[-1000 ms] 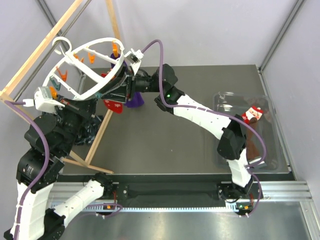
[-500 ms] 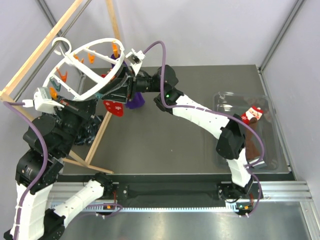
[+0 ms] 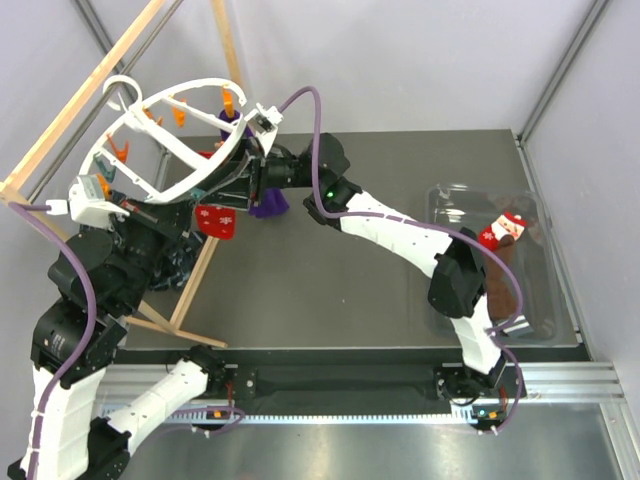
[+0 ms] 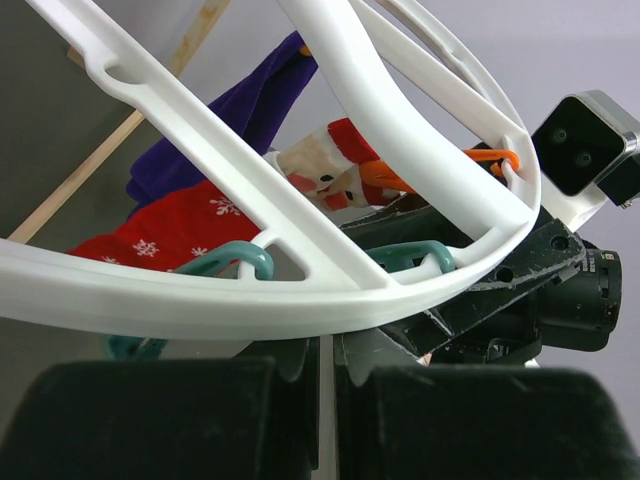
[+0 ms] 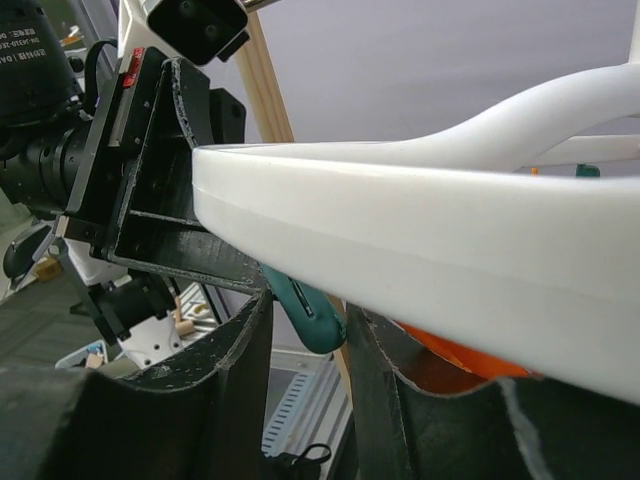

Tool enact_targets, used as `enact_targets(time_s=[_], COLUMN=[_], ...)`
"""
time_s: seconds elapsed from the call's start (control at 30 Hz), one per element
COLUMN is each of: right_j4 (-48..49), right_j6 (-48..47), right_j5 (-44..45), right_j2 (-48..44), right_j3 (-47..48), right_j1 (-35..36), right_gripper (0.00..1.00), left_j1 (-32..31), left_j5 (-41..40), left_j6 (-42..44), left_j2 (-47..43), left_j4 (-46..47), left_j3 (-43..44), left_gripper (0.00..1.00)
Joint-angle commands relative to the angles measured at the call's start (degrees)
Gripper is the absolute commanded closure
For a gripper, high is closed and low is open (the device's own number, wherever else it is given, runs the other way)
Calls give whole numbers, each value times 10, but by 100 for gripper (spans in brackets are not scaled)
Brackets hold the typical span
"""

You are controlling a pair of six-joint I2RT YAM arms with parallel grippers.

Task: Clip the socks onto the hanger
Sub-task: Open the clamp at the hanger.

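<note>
With my left gripper shut under the hanger's rim beside the teal clip, it should open and take that clip, freeing my right gripper for a sock.
The white ring hanger hangs tilted at the upper left. My left gripper is shut on a thin white tab under its rim; in the left wrist view the gripper holds that tab between its jaws. A red Santa sock hangs below the rim, seen up close as a sock. My right gripper is at the rim's near side. In the right wrist view its jaws pinch a teal clip under the rim. Another sock lies in the bin.
A pale wooden frame stands around the hanger at the left. A purple sock hangs behind the red one. A clear plastic bin sits at the table's right. Orange clips dot the rim.
The hanger has tipped and turned a little, and the red sock under it has swung left. My right arm has followed the rim slightly leftward. Both grips look unchanged.
</note>
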Motion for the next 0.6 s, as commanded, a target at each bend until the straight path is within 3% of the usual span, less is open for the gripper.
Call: enact_targets(time_s=[0.0,0.23,0.3,0.33,0.37,0.47,0.57], right_j4=[13,17,23,22,19,3,-20], right_j6=[-16,-11,-8,-7,-7,-7,-16], right_j5=[2,0,7,11,17,47,87], right_j2=[4,-6,-14,-17,-27,-48,-78], right_j3=[17,9,-3,-7,-19,-50,-84], right_j1=[13,12,12,12,12,14,18], right_gripper=[67,93,99,100,100,100,100], left_j1=[-2,-2,-2,-2,-2,-2,-2], left_j5=[28,24,20,19,19,16,8], left_j6=[3,7,7,9,10,19,27], left_j2=[-1,-1,-5,-6,-8,-22,-35], left_j4=[36,37,38,38,40,45,58], left_j3=[18,14,9,6,-1,-10,-18], left_gripper=[100,100,87,70,63,43,31])
